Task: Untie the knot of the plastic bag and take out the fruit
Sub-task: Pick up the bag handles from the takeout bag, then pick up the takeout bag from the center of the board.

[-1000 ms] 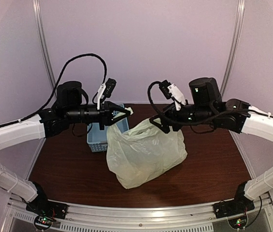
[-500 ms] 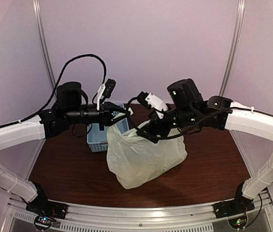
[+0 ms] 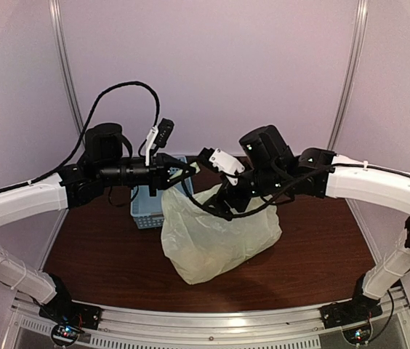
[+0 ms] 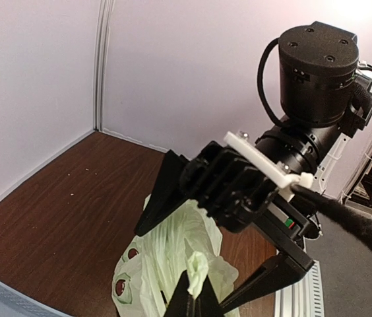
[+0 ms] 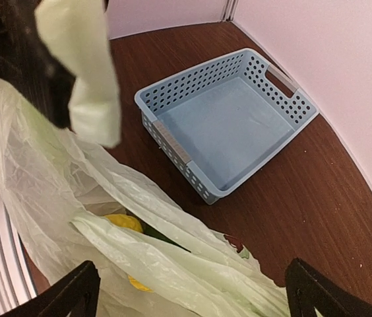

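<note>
My gripper is about to lift while the plastic bag's rim lies in slack folds over the fruit. The plastic bag's side will pull up tall while the bag's bottom stays down.
The plastic bag sits mid-table, pale yellow-green and crinkly, its mouth gaping. My left gripper is shut on a loose handle strip and holds it up above the bag's left side. No tied knot shows. My right gripper is open wide and empty, hovering just over the bag's mouth. In the right wrist view its fingers straddle the opening. A yellow fruit and a dark green one show inside. The other fruit are hidden. The held strip hangs at the upper left of that view.
A light blue perforated basket stands empty behind the bag at its left, also in the right wrist view. The dark wooden table runs to pale walls at the back and sides. The two grippers are close together above the bag.
My right arm has swung left and down, from the bag's right side to over its mouth. The left gripper has kept still with the handle strip.
</note>
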### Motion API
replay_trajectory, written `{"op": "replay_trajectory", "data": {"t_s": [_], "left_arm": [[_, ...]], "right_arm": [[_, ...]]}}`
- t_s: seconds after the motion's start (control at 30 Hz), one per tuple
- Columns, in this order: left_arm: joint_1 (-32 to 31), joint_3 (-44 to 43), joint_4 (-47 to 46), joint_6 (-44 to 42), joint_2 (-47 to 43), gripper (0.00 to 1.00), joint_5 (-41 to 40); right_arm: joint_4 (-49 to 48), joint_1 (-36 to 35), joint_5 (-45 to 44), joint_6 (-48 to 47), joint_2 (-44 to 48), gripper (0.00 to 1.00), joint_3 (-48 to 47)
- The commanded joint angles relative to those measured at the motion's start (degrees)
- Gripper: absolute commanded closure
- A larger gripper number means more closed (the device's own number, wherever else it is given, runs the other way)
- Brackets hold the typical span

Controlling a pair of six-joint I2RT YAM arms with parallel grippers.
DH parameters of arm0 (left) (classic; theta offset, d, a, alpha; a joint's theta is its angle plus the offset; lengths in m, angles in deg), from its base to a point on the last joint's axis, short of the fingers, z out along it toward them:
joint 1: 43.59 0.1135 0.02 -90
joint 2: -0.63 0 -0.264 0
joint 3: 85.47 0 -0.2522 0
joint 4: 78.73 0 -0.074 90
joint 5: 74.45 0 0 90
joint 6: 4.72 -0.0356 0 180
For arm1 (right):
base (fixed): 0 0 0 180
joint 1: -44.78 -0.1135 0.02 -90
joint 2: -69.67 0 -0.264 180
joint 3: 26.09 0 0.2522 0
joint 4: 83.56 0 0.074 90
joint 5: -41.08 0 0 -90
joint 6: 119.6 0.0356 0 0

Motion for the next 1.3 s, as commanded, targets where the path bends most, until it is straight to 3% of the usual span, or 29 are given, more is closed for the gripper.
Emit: {"op": "replay_trajectory", "data": {"t_s": [0.0, 0.2, 0.3, 0.37, 0.47, 0.7, 1.07, 1.27], "left_arm": [[0.3, 0.3, -1.9, 0.6, -0.2, 1.0, 0.6], [0.3, 1.0, -2.1, 1.1, -0.6, 1.0, -0.2], [0.3, 1.5, -2.0, 1.1, -1.0, 1.0, -0.7], [0.3, 1.8, -1.8, 1.2, -1.2, 1.0, -1.1], [0.3, 2.2, -1.4, 1.3, -1.6, 1.0, -2.5], [0.8, 1.5, 1.1, 1.5, -2.5, 1.0, -7.9], [2.3, -4.6, 4.7, -1.1, -3.1, 1.0, -8.7], [2.3, -7.1, 3.3, -1.8, -3.2, 1.0, -4.2]], "right_arm": [[-1.0, -0.3, -8.9, -1.0, -0.9, 0.01, -2.3], [-3.3, -0.2, -17.7, 1.4, -2.3, 0.08, -2.7], [-5.4, 0.0, -19.8, 3.2, -1.8, 0.27, -2.0], [-6.4, 0.4, -20.2, 4.3, -1.4, 0.48, -1.8], [-7.4, 1.1, -20.2, 5.8, -0.6, 0.71, -1.4], [-9.9, 6.6, -20.4, 12.5, 2.2, 1.0, 0.7], [-13.0, 15.6, -17.8, 17.1, 6.5, 1.0, -4.2], [-15.5, 18.5, -16.0, 19.2, 9.1, 1.0, -5.3]]}}
